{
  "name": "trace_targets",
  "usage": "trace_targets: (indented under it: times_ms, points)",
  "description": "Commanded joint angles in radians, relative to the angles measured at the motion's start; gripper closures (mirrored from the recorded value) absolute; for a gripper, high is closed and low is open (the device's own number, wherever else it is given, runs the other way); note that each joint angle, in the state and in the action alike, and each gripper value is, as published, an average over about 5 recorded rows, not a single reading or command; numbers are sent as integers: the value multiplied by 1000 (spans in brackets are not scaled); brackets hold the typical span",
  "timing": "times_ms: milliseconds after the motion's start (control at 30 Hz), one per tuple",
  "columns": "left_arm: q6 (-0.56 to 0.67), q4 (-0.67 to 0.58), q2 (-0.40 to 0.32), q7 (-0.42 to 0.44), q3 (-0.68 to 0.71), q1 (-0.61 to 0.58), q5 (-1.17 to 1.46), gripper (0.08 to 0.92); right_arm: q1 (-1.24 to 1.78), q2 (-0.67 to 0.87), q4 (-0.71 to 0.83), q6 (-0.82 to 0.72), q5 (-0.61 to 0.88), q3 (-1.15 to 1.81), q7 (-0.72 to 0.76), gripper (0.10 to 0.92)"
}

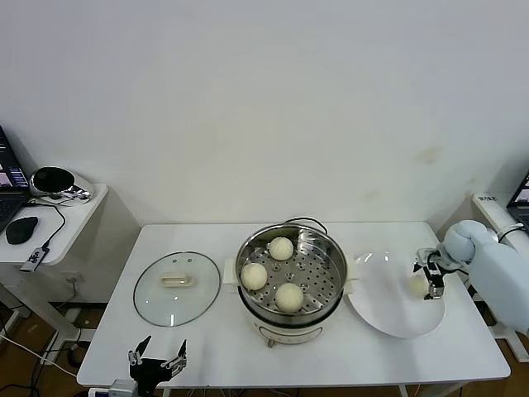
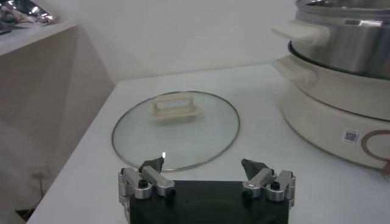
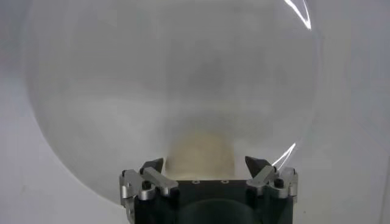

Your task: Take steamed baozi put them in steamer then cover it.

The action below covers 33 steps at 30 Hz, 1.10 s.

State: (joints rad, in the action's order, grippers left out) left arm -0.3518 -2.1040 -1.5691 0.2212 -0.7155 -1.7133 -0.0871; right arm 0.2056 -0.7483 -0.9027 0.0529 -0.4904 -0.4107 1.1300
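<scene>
The white plate (image 1: 387, 291) is smooth and clean around the baozi (image 1: 418, 286). The baozi will come off and leave the plate behind when I lift.
The steamer (image 1: 334, 253) stands mid-table with three steamed baozi on its perforated tray (image 1: 281, 247) (image 1: 254, 275) (image 1: 288, 296). One more baozi (image 1: 417, 285) lies on the white plate (image 1: 388, 318) to the right. My right gripper (image 1: 430, 281) is open with its fingers on either side of that baozi (image 3: 201, 155), a small gap showing on each side. The glass cover (image 1: 176, 288) lies flat on the table left of the steamer, handle up. My left gripper (image 1: 157, 360) hangs open near the table's front edge, just short of the cover (image 2: 175, 129), with nothing between its fingers.
The steamer's steel wall (image 2: 332, 49) rises right beside the cover. A side table (image 1: 62, 223) with a mouse and cables stands off to the far left. The white table's front edge (image 1: 331, 382) runs under the left gripper.
</scene>
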Motion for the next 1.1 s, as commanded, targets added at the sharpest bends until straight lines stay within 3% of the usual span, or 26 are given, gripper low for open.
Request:
trace_targets:
  times_ms: [33,633,833,1100]
  points:
    - [0,-1,-2,-1,1,-2,-1,177,-4,-15,17,3,-8,-5,-3,208]
    - [-3,-8,-11,-3,11,11,-9,177,-26,25,-19,-32,54,-26,11,444]
    - [-1,-4,-7,-5,20,17,-10,177,-109,81,-98,-80,149,-141,16,456]
    - [4,-9,1,-10,14,40,-15,177,-414,173,-341,-218,387,-422,76,457]
